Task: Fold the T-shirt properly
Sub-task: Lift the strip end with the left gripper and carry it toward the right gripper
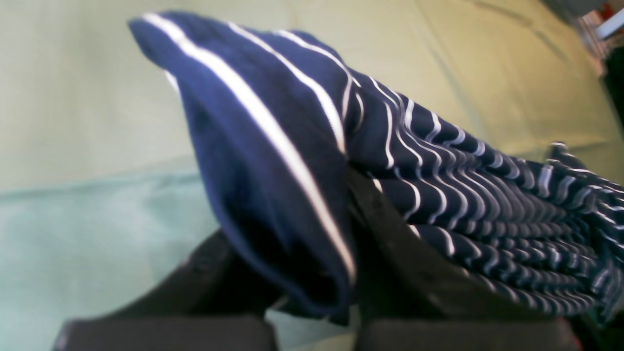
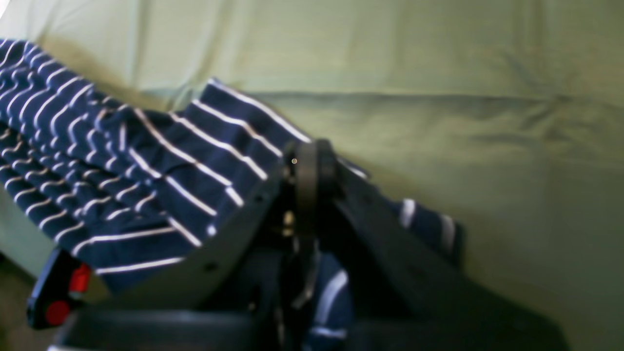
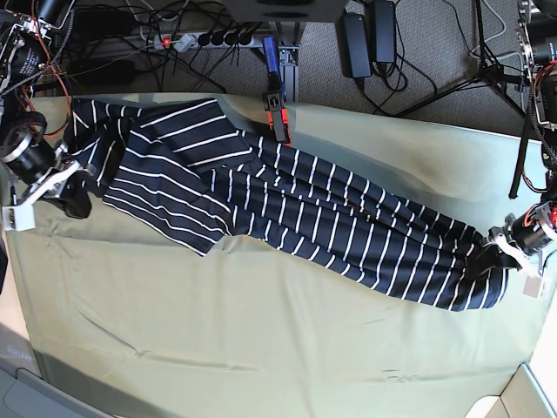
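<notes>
The T-shirt makes a long, bunched band (image 3: pixel 392 231) between my grippers, so my left gripper should bring its end back toward the T-shirt's middle (image 3: pixel 283 205) and let go there.
The dark navy T-shirt (image 3: pixel 287 205) with thin white stripes lies stretched in a long diagonal band across the olive-green table cloth (image 3: pixel 261 340), from back left to front right. My right gripper (image 3: pixel 77 185) is at its left end, shut on nothing; in the right wrist view the gripper (image 2: pixel 312 163) hovers over the T-shirt (image 2: pixel 146 170). My left gripper (image 3: pixel 500 248) is at the right end, shut on the cloth; in the left wrist view the gripper (image 1: pixel 341 263) holds a raised fold of the T-shirt (image 1: pixel 273 146).
A blue and red clamp (image 3: pixel 277 109) sits on the table's back edge, touching the shirt. A power strip (image 3: pixel 204 38), cables and tripod legs (image 3: pixel 487 70) lie on the floor behind. The table's edges are close to both grippers.
</notes>
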Robot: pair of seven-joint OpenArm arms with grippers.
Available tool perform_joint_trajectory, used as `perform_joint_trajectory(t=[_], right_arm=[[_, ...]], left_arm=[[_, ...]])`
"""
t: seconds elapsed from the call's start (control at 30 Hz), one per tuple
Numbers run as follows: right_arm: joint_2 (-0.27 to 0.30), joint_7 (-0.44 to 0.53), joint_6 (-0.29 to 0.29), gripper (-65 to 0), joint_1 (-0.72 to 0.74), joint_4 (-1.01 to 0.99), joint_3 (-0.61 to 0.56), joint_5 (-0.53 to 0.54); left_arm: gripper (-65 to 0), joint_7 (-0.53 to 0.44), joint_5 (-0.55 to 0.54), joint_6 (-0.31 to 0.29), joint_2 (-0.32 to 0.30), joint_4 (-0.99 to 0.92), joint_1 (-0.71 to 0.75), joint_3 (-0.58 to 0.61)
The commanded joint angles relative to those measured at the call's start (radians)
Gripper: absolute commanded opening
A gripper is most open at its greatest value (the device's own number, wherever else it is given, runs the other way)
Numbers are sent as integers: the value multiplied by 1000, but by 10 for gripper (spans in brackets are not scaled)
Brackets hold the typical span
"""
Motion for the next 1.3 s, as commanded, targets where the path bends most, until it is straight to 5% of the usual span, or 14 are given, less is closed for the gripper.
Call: perform_joint_trajectory(t=[0.0,0.17,0.3,0.6,0.83,1.03,1.23,1.27], right_arm=[[17,24,59,-650,11,15,23,23],[17,22,59,-650,11,15,81,41],[16,5,60,-650,10,15,80,50],[16,10,60,-650,11,15,80,50],[14,5,60,-650,10,15,80,30],[14,9,60,-650,10,15,80,31],[14,0,60,-650,10,15,80,31],[14,1,60,-650,10,15,80,32]], left_arm=[[-650,-61,9,-14,-24,12,-33,-8],[-650,-103,104,-14,-24,-1,-82,8],[-650,-30,32,-14,-24,34,-107,12],[-650,39,24,-14,49,611,100,28],[-650,40,161,-14,142,763,170,274],[-650,16,383,-14,246,757,168,527],[-650,-66,528,-14,299,689,167,636],[-602,-66,527,-14,307,675,167,647]])
